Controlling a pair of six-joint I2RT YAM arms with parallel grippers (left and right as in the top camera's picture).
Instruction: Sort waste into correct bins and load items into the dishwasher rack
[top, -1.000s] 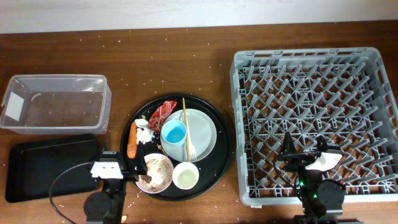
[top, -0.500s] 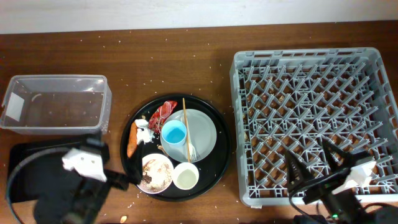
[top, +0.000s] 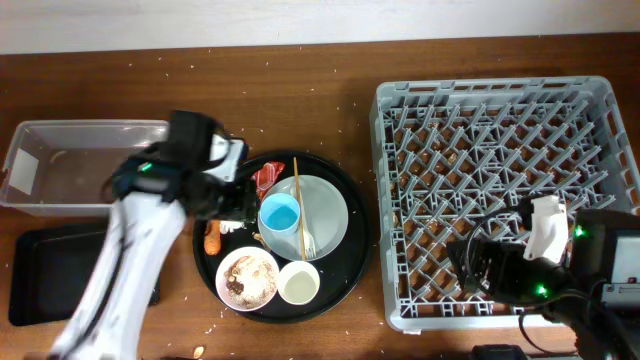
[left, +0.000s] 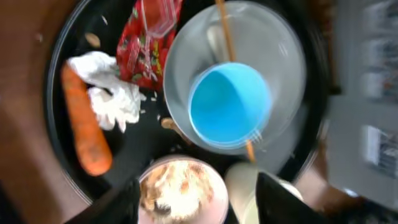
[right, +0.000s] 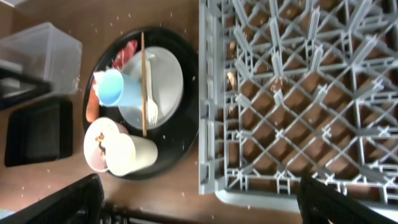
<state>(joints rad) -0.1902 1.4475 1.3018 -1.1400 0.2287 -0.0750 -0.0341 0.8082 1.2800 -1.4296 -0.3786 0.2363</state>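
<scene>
The blue cup (top: 281, 213) is close to my left gripper and far from the grey rack (top: 455, 165). Next, my left gripper hands the cup over to my right gripper for loading.
A round black tray (top: 345, 270) holds the plate (top: 325, 215), blue cup (top: 280, 213), chopstick (top: 296, 185), fork (top: 308, 243), a bowl of food scraps (top: 248, 277) and a white cup (top: 298, 283). The red wrapper (top: 267, 176), tissue (left: 112, 93) and carrot stick (top: 211, 240) lie on the tray's left side. My left gripper (top: 235, 205) hovers open and empty over that side. In the left wrist view its fingers (left: 202, 202) frame the bowl (left: 183, 190). My right gripper (top: 475, 268) is open and empty over the front of the grey rack (top: 500, 110), as the right wrist view (right: 205, 208) shows.
The clear tub (top: 90, 165) stands at the far left, with the shallow black rectangular tray (top: 55, 270) in front of it. My left arm crosses above both. Rice grains are scattered over the wooden table.
Both arms have risen from the table's front edge. The left gripper swung up and right over the round tray's left side. The right gripper moved over the rack's front. Nothing was taken hold of.
</scene>
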